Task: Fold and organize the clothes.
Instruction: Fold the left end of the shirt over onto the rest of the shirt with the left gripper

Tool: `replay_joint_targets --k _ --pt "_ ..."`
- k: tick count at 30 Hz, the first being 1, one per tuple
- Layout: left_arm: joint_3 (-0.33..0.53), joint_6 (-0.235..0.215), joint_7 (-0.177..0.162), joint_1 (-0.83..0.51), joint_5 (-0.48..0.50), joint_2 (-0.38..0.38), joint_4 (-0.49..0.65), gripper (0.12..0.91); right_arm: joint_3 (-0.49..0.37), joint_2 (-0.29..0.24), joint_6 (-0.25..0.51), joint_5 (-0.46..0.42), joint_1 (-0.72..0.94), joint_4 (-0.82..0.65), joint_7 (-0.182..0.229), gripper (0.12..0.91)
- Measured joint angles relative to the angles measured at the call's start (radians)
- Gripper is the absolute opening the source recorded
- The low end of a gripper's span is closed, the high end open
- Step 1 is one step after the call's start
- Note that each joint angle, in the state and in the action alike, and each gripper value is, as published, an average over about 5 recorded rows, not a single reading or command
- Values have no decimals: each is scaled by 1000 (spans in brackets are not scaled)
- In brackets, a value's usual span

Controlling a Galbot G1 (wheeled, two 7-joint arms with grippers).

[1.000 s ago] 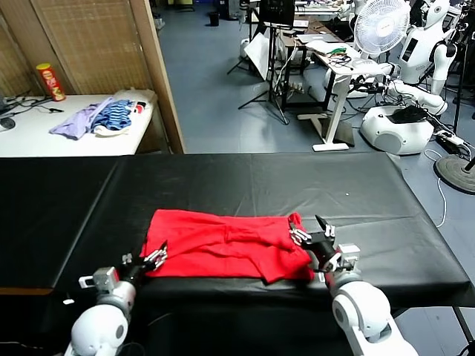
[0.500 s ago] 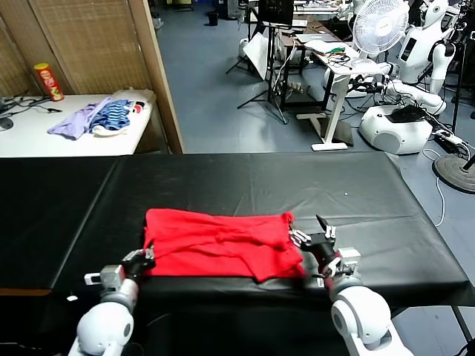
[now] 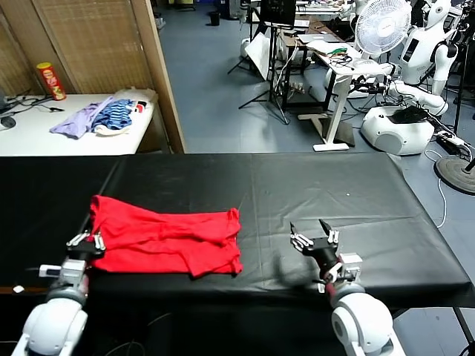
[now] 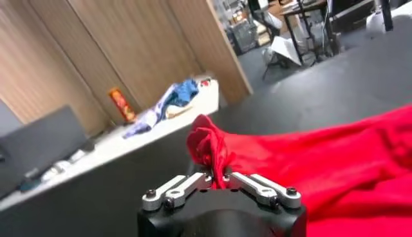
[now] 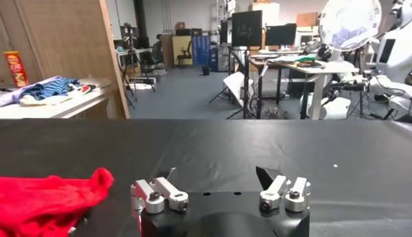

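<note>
Next, I move my right gripper in to the red T-shirt's loose end [image 3: 231, 242], since it hovers away from there, while my left gripper folds the T-shirt's bunched end over.
The clothes, a red T-shirt [image 3: 163, 237], lie crumpled and roughly folded on the black table [image 3: 312, 185], left of centre near the front edge. My left gripper [image 3: 87, 239] is at the shirt's left end, shut on a bunched fold of the red fabric [image 4: 209, 145], which rises between its fingertips in the left wrist view [image 4: 217, 180]. My right gripper [image 3: 312, 236] hovers open over bare black cloth, well to the right of the shirt and apart from it. In the right wrist view [image 5: 219, 177] nothing sits between its fingers, and the shirt's edge [image 5: 51, 196] lies off to one side.
A white side table [image 3: 44, 137] at the back left holds a heap of lilac and blue-striped garments [image 3: 104, 117] and a red can [image 3: 50, 80]. A wooden partition [image 3: 152, 67] stands behind the black table. Desks, a fan [image 3: 382, 26] and other robots fill the far right.
My left gripper closed on the shirt's left edge and moved left, dragging the whole shirt leftward. The shirt's right end slid away from my right gripper, which stayed open in place.
</note>
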Motion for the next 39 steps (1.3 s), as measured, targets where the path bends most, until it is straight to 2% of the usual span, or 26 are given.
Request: replay_joint_targets --k 5,9,13,17,21,24,27,31,34,39 --pt "147 62 -45 -41 -182 -82 -80 156 22 8 -2 -10 -23 13 6 798" --pt "260 82 -70 -88 -281 -155 -93 156 41 14 -2 -22 -44 20 6 798" --pt "337 80 -70 -128 -300 -216 -80 156 50 21 -4 -31 -53 20 6 798" --pt "376 74 -64 -148 -287 -256 -52 156 46 24 -6 -36 -50 16 4 798" --pt "395 67 -37 -146 -249 -283 -22 162 34 23 -7 -37 -39 6 -5 798" --pt "401 61 -21 -139 -248 -299 -7 249 23 18 -5 -37 -29 -3 -19 798" --pt "403 61 -17 -135 -292 -318 -4 406 4 9 -2 -31 -14 -15 -39 798" --pt "397 74 -30 -130 -392 -351 -20 638 -33 -6 -1 -6 20 -36 -71 798" --pt "379 75 -41 -126 -430 -364 -43 758 -76 -17 0 17 54 -55 -105 798" --pt "311 47 -27 -104 -357 -328 -75 796 -182 -15 -3 43 138 -104 -128 798"
